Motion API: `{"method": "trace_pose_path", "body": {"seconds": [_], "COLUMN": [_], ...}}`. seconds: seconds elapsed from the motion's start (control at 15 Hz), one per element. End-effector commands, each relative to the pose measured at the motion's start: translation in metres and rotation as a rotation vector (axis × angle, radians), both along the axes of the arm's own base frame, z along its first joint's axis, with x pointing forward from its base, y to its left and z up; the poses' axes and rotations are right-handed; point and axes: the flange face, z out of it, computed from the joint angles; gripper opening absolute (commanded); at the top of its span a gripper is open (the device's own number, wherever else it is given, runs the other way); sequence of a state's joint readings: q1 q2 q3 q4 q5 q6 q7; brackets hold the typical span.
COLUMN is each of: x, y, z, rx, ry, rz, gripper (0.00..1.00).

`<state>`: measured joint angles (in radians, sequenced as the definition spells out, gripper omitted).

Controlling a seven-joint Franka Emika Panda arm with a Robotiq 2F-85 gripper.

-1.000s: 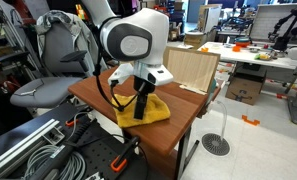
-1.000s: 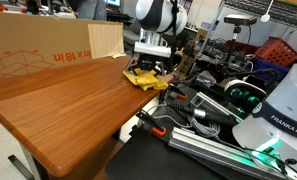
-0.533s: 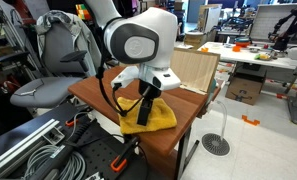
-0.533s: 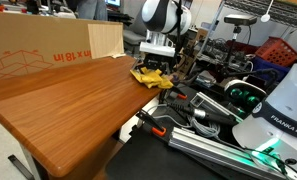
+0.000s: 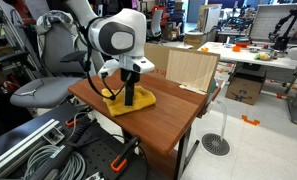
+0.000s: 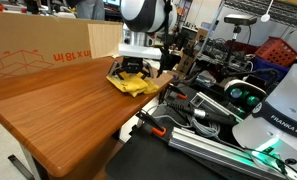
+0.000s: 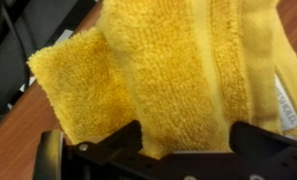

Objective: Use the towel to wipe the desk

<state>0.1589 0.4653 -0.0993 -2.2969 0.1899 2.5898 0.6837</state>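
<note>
The robot's gripper should keep brushing the yellow towel toward the desk's end (image 5: 81,88) by the grey office chair, because there is still bare desk top to wipe on that side.
A yellow towel (image 5: 142,99) lies bunched on the brown wooden desk (image 5: 176,112), near its front left corner. It also shows in the exterior view from the side (image 6: 138,86), near the desk's (image 6: 58,100) far right edge. My gripper (image 5: 129,98) points straight down and presses into the towel; in that side view the gripper (image 6: 134,71) stands over the towel's middle. In the wrist view the towel (image 7: 178,65) fills most of the frame, and the gripper's (image 7: 186,142) two fingers are wide open, pressing down on it without gripping it.
A cardboard box (image 5: 191,68) stands at the desk's back edge, also seen in an exterior view (image 6: 38,50). A grey office chair (image 5: 48,70) is beside the desk. Cables and metal rails (image 6: 203,125) lie below the desk's edge.
My gripper has dragged the towel across the desk, away from the right corner edge and toward the cardboard box side. The towel is now more bunched under the fingers.
</note>
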Motion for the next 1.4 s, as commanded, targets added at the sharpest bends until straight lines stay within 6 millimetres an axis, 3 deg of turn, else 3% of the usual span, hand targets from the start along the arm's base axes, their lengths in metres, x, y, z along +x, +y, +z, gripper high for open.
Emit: {"method": "trace_pose_path", "body": {"seconds": [0.0,0.2,0.47,0.67,0.87,1.33], "x": [0.013,0.009,-0.011,-0.019,-0.002,0.097], "y": [0.088,0.162,0.249,0.274,0.274,0.211], "z": [-0.028,-0.032,-0.043,-0.043,-0.043,-0.033], "rx": [-0.021,-0.060,-0.097,-0.122,-0.186,-0.292], "ry": [0.019,0.008,0.006,-0.019,-0.081,-0.196], "rz": [0.118,0.242,0.385,0.466,0.484,0.190], "gripper": [1.00,1.00,1.00,1.00,1.00,1.00]}}
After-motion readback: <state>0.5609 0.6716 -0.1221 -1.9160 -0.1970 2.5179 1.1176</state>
